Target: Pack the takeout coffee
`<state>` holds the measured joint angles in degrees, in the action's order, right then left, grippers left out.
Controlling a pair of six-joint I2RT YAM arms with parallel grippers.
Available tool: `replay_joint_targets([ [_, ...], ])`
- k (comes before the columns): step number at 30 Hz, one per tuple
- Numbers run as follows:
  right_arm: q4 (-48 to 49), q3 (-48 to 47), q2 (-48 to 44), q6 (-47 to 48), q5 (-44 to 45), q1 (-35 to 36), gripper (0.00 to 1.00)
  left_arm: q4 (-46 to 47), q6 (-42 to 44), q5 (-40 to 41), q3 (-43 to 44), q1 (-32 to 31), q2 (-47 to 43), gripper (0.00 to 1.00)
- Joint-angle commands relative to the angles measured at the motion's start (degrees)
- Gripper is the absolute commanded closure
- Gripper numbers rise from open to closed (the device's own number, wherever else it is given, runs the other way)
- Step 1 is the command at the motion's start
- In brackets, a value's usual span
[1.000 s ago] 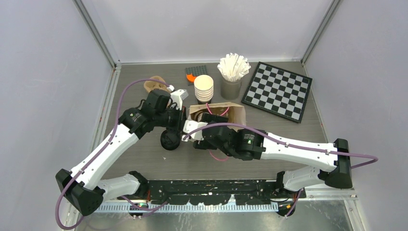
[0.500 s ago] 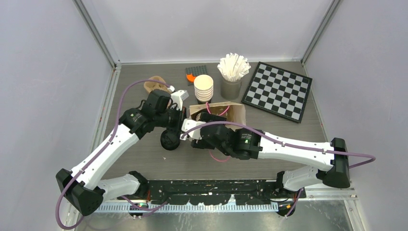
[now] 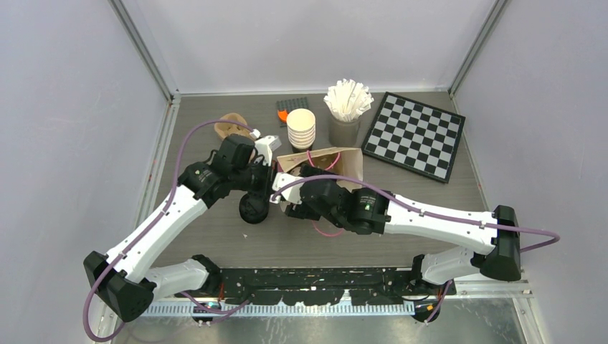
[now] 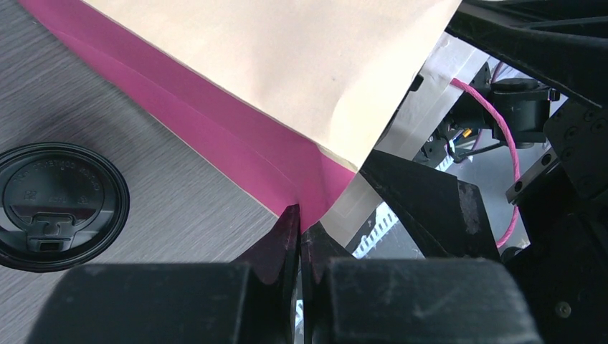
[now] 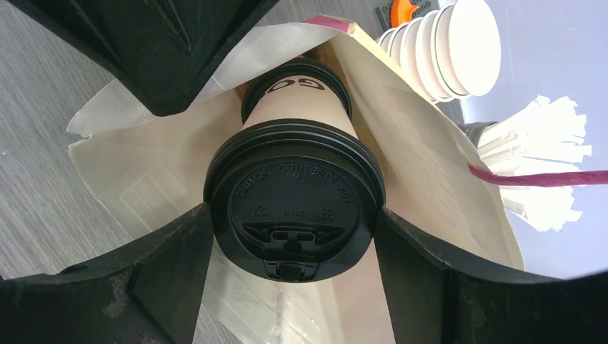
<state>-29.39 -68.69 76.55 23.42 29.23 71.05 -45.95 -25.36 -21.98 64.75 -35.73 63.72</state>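
The held cup's base touches the black lid inside the bag (image 5: 338, 81). Next, my right gripper first moves back toward the bag's loose end (image 3: 348, 170), then lowers the cup.
One takeout coffee (image 5: 294, 197), a cream cup with a black lid, lies between my right gripper's (image 5: 294, 215) fingers, which are shut on its lid rim. The cup's base points into the mouth of a tan paper bag (image 5: 423, 143). From above, the right gripper (image 3: 300, 202) sits at the bag (image 3: 337, 161) mouth and the held cup is hidden. My left gripper (image 4: 301, 218) is shut on the bag's pink-lined edge (image 4: 236, 136), seen from above as left gripper (image 3: 272, 180). A second black lid (image 4: 61, 206) sits on the table (image 3: 252, 208); whether a cup is under it I cannot tell.
A stack of lidless cream cups (image 3: 302, 129) stands just behind the bag, with a holder of white paper sticks (image 3: 346, 107) to its right. A chessboard (image 3: 414, 134) lies at the back right. An orange-and-grey item (image 3: 288, 111) and a tan object (image 3: 231, 127) sit at the back left.
The right gripper has pushed the cup slightly farther into the bag's mouth, and the bag's top has shifted a little toward the back. The left gripper keeps its hold.
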Motion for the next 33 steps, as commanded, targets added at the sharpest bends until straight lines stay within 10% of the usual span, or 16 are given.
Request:
replay_joint_targets([
  [1,-2.0,-2.8,-1.7,-0.6,-3.8,-0.6,0.31,1.8,-0.5,-2.2,0.0,-0.2,-1.9,0.96],
  [33,-20.5,-3.4,-11.7,4.9,-5.8,-7.0,0.31,1.1,11.8,-9.7,1.2,-0.1,-1.3,0.93],
])
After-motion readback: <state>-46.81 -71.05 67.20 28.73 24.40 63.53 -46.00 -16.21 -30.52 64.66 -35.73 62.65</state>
